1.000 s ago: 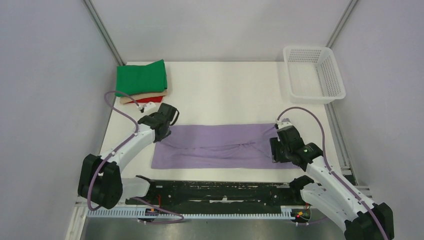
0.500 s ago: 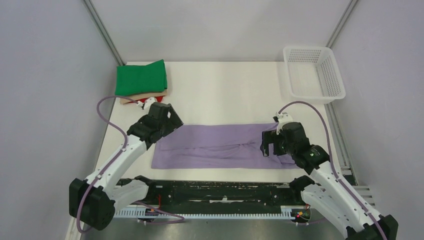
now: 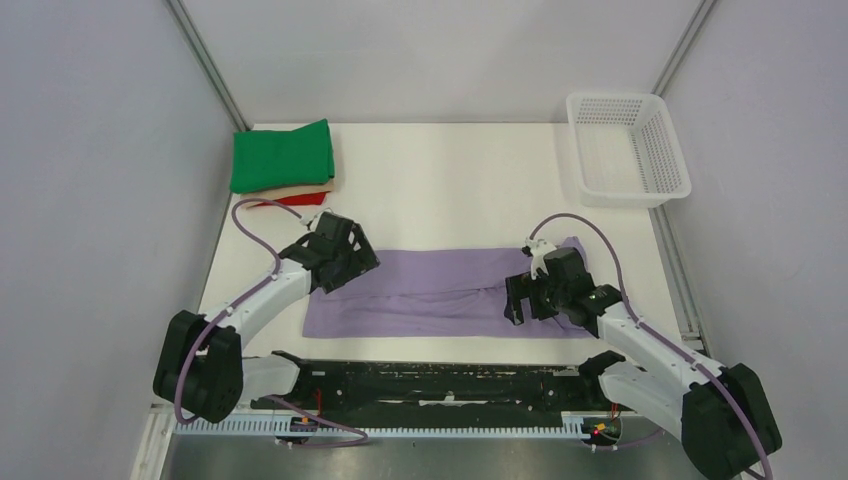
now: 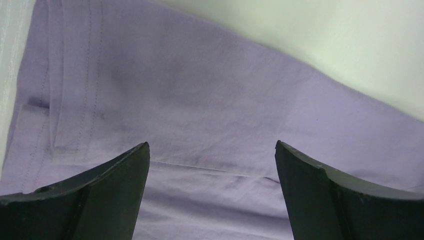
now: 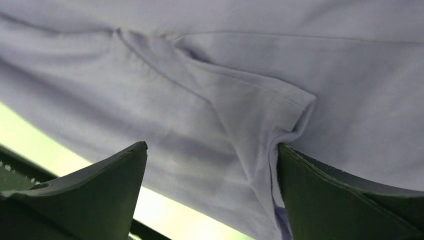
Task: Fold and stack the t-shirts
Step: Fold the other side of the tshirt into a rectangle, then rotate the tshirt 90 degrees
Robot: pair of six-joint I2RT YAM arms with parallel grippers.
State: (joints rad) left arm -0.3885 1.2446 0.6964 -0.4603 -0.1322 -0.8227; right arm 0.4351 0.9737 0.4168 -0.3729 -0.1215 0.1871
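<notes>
The lavender t-shirt is lying as a strip (image 3: 430,305) along the black bar, so next I swing its sleeve end (image 3: 574,243) away with my right gripper before both grippers take the t-shirt's hem.
The lavender t-shirt (image 3: 440,290) lies flat on the white table as a long strip folded lengthwise. My left gripper (image 3: 347,262) hovers open over its left end; in the left wrist view the gripper (image 4: 212,150) has only smooth purple cloth (image 4: 200,100) under its spread fingers (image 4: 100,200). My right gripper (image 3: 522,297) is open above the shirt's right part. In the right wrist view a raised sleeve fold (image 5: 260,115) runs beside the right finger (image 5: 345,195) of the gripper (image 5: 212,150). A folded green t-shirt (image 3: 282,155) tops a beige (image 3: 312,188) and a red one (image 3: 297,199) at the far left.
A white mesh basket (image 3: 668,155) stands at the far right corner. Grey walls close in both sides. The black rail (image 3: 440,380) runs along the near table edge, just below the shirt's near hem.
Both grippers have opened and let go of the lavender shirt. The left one moved right and the right one moved left, inward over the cloth.
</notes>
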